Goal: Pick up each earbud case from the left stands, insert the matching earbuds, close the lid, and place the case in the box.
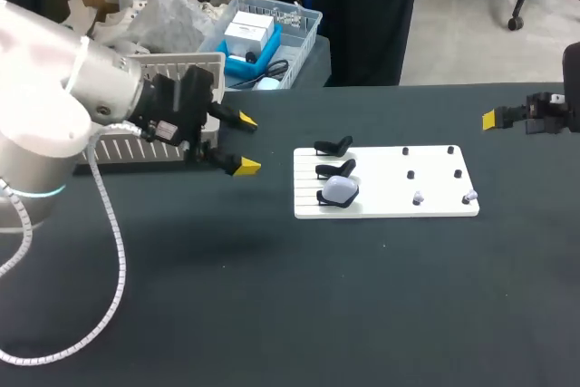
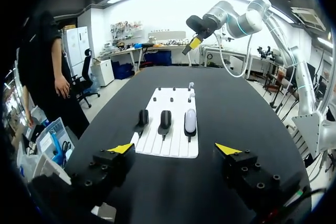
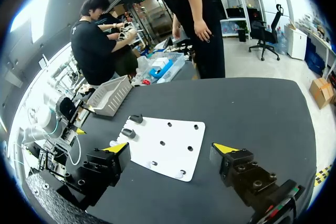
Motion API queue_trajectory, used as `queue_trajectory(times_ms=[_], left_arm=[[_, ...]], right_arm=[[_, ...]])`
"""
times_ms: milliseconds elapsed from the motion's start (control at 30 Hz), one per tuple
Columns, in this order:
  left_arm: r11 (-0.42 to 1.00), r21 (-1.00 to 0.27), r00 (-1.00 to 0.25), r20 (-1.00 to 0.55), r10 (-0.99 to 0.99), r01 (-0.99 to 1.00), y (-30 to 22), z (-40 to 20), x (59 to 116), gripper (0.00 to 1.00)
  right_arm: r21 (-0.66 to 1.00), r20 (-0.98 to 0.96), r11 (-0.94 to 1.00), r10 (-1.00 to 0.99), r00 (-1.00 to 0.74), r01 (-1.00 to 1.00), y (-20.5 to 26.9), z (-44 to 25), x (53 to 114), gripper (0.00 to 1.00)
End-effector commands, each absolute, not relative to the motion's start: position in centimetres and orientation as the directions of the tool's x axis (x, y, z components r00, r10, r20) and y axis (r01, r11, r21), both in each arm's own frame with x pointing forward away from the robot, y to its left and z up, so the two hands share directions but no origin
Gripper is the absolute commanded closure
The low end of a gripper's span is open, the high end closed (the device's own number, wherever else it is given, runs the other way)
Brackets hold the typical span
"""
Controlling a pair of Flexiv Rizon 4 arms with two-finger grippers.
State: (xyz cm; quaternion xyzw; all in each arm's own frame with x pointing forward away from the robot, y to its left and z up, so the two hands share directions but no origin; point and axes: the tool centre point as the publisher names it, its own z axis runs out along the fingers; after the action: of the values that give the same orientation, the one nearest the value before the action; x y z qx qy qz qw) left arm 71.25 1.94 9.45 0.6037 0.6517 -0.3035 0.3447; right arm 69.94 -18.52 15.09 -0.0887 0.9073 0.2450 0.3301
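Note:
The shut pale earbud case (image 1: 340, 189) will have empty sockets inside when I open its lid, because the earbuds (image 1: 418, 197) are out on pegs.
A white board (image 1: 385, 189) lies mid-table with three black stands along its left side. The nearest stand holds a pale earbud case (image 1: 341, 190) (image 2: 190, 121); the other two stands (image 1: 333, 146) (image 1: 335, 169) are bare. Two small earbuds (image 1: 418, 197) (image 1: 469, 197) sit on pegs at the board's near right. My left gripper (image 1: 246, 143) (image 2: 174, 149) hangs open left of the board, holding nothing. My right gripper (image 1: 507, 118) (image 3: 171, 148) is open and bare, off past the board's far right corner. The board (image 3: 163, 142) lies ahead of it.
A white slatted box (image 1: 168, 65) (image 3: 109, 95) stands at the table's back left, behind my left arm. Small black pegs (image 1: 410, 174) dot the board's right half. Dark table surface (image 1: 362, 296) stretches in front of the board.

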Motion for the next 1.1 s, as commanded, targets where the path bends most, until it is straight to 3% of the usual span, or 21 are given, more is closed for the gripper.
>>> queue_trajectory(times_ms=[33,133,367,433,467,667,1100], left_arm=[[0.110,0.043,-0.025,-0.834,0.551,0.993,0.7,8.4,70.7,0.00],[0.127,0.051,-0.027,-0.838,0.545,0.991,-0.2,7.7,70.7,0.00],[0.133,0.026,-0.052,-0.833,0.550,0.991,-2.6,6.7,70.7,0.15],[0.141,0.023,-0.058,-0.837,0.544,0.990,-3.2,6.5,70.7,0.38],[0.141,0.023,-0.058,-0.837,0.544,0.990,-3.4,6.3,70.7,0.41],[0.145,0.018,-0.064,-0.839,0.540,0.989,-4.2,5.5,70.5,0.33],[0.149,-0.009,-0.088,-0.841,0.534,0.989,-4.5,4.4,69.4,0.40]], right_arm=[[0.386,-0.642,0.863,0.000,-0.766,-0.324,-18.6,15.0,70.0,0.00],[0.386,-0.642,0.863,0.000,-0.766,-0.324,-18.6,15.0,70.0,0.00],[0.386,-0.642,0.863,0.000,-0.766,-0.324,-18.6,15.0,70.0,0.00],[0.386,-0.642,0.863,0.000,-0.766,-0.324,-18.6,15.0,70.0,0.00],[0.386,-0.642,0.863,0.000,-0.766,-0.324,-18.6,15.0,70.0,0.00],[0.386,-0.642,0.863,0.000,-0.766,-0.324,-18.6,15.0,70.0,0.00],[0.386,-0.642,0.863,0.000,-0.766,-0.324,-18.6,15.0,70.0,0.00]])
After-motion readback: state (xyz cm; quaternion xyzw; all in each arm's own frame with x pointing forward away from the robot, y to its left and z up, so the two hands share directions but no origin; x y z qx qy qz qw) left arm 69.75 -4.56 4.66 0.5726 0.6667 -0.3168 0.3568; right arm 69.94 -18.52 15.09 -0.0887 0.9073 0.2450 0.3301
